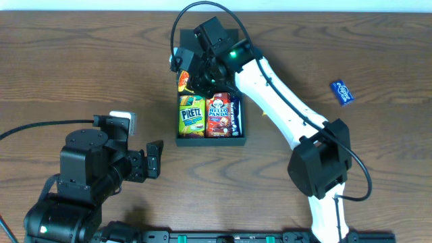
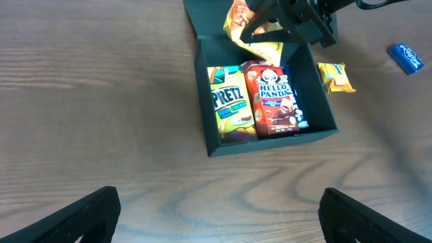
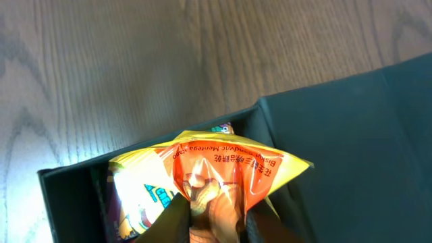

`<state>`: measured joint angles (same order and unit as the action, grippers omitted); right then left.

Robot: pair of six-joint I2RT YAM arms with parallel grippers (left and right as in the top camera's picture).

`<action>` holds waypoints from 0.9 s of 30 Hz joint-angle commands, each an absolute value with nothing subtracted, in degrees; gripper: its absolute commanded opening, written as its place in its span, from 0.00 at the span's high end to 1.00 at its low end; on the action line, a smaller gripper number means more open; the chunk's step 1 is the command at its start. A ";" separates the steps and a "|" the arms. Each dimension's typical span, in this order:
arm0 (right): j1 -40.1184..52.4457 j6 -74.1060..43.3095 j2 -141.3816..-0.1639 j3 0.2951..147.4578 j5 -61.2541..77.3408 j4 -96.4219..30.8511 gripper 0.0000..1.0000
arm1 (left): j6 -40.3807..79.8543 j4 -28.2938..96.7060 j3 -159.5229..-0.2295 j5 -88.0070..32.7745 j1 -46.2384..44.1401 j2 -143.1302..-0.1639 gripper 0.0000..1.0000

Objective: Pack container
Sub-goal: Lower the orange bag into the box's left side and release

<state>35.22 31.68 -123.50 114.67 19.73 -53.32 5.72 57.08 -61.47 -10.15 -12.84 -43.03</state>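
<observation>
My right gripper is holding the snack packet (image 3: 223,160), which spreads over the Pretz box and the container's rim. It should let go of the packet and push it into the container (image 3: 254,132) with closed fingers.
The black container (image 1: 210,140) stands at the table's centre back, its flap lid (image 3: 351,115) open at the far side. Inside lie a green Pretz box (image 1: 192,113), a red Hello Panda box (image 1: 218,115) and a dark blue packet (image 1: 234,115). My right gripper (image 1: 192,77) hovers over the container's far left part, shut on a yellow-orange snack packet (image 3: 202,169) that hangs above the inside. In the left wrist view that packet (image 2: 239,23) shows above the container (image 2: 270,140). My left gripper (image 2: 219,216) stands open over bare wood, in front and to the left of the container.
A small blue packet (image 1: 342,92) lies on the table at the back right. Another yellow-orange snack packet (image 2: 335,75) lies just right of the container, under my right arm (image 1: 283,101). My left arm's base (image 1: 81,175) fills the front left.
</observation>
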 commanded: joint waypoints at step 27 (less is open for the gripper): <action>37.47 33.45 -126.21 114.32 15.07 -54.24 0.52 | 5.30 57.21 -61.67 -10.37 -12.78 -43.00 0.05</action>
